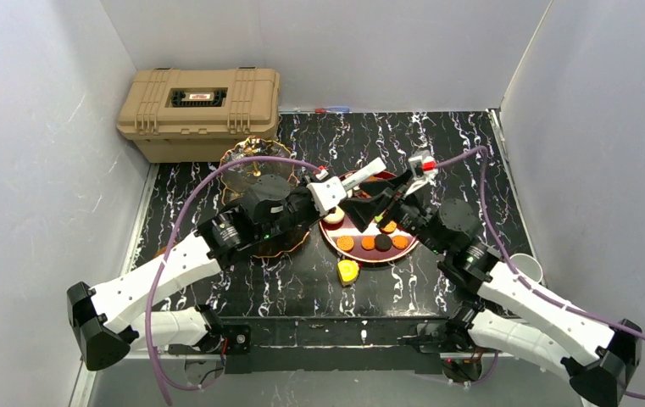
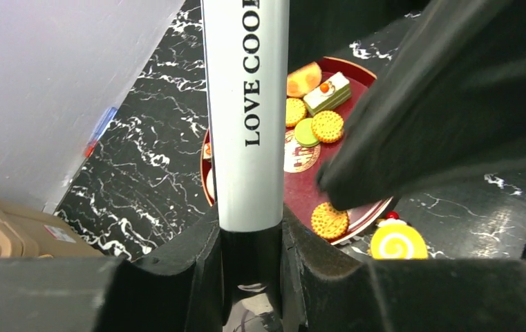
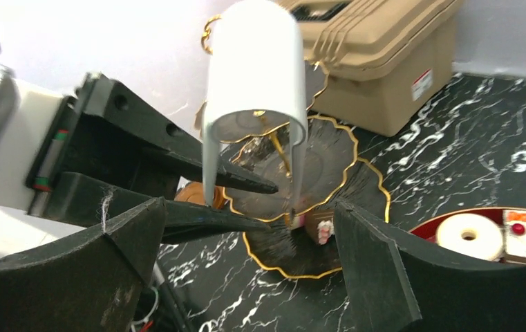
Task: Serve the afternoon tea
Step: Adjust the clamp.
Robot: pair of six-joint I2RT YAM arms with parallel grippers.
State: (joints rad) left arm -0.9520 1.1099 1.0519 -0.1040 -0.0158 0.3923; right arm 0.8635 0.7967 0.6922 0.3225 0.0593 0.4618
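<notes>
My right gripper should grab the bent end and aim the tips at the red tray, because my left gripper is holding the white tongs near their tips.
My left gripper is shut on a long white clamp with black lettering and holds it above the far edge of the red tray. In the left wrist view the clamp sits clamped between the fingers. My right gripper is open and empty, close beside the clamp over the tray; its view shows the white clamp. Cookies and small cakes lie on the tray. The dark gold-rimmed stand stands to the left, with a small cake on its lowest tier.
A yellow roll cake lies on the table in front of the tray. A white cup stands at the right by the right arm. The big tan case fills the back left corner. Grey walls close in three sides.
</notes>
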